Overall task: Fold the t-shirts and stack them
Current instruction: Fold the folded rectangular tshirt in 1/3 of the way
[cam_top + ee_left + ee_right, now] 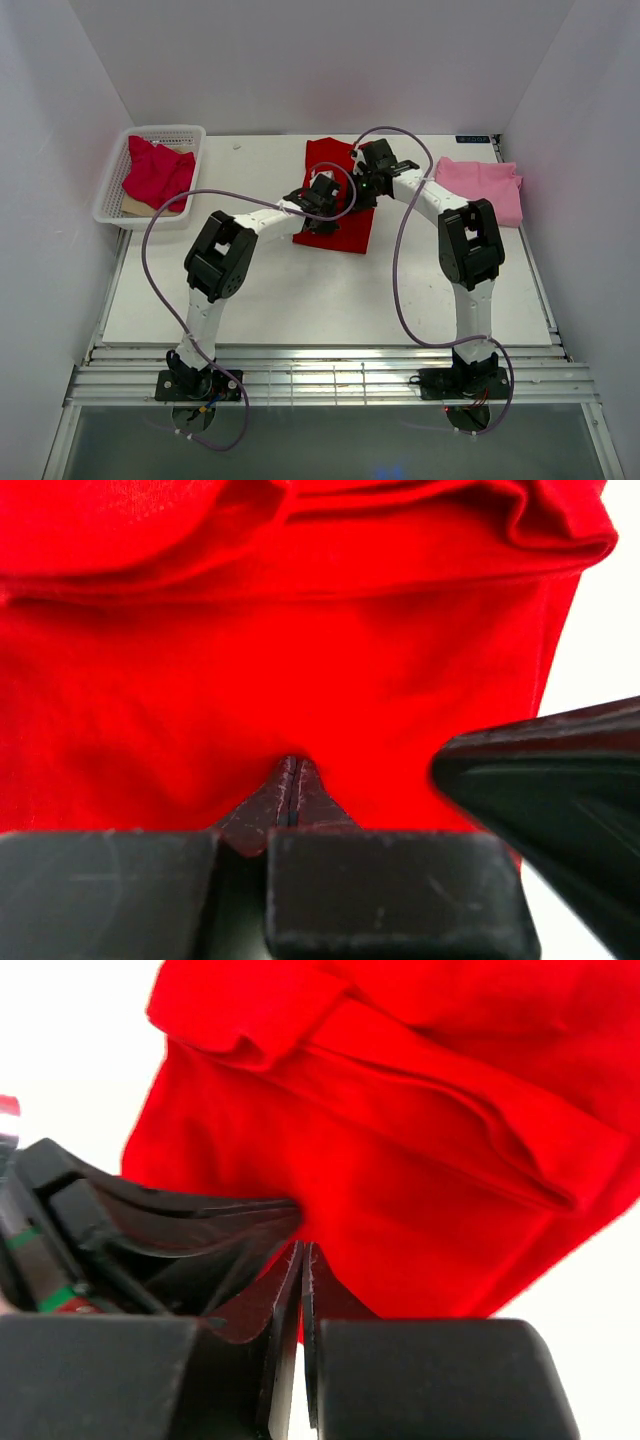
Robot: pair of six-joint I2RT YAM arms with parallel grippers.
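Observation:
My left gripper should pull the t-shirt's near end closer while my right gripper flattens the cloth before folding, because loose folds are bunched across the middle of the red t-shirt.
The bright red t-shirt lies partly folded at the table's middle. My left gripper and right gripper meet over its centre, close together. In the left wrist view the left gripper has its jaws pressed together, pinching the red cloth at the tips. In the right wrist view the right gripper is shut just above the red cloth, holding nothing, with the left gripper's dark body just beside it. The light pink t-shirt lies folded at the right. The crimson t-shirt lies crumpled in the basket.
A white mesh basket stands at the far left of the white table. White enclosure walls stand on both sides and at the back. Purple cables loop above both arms.

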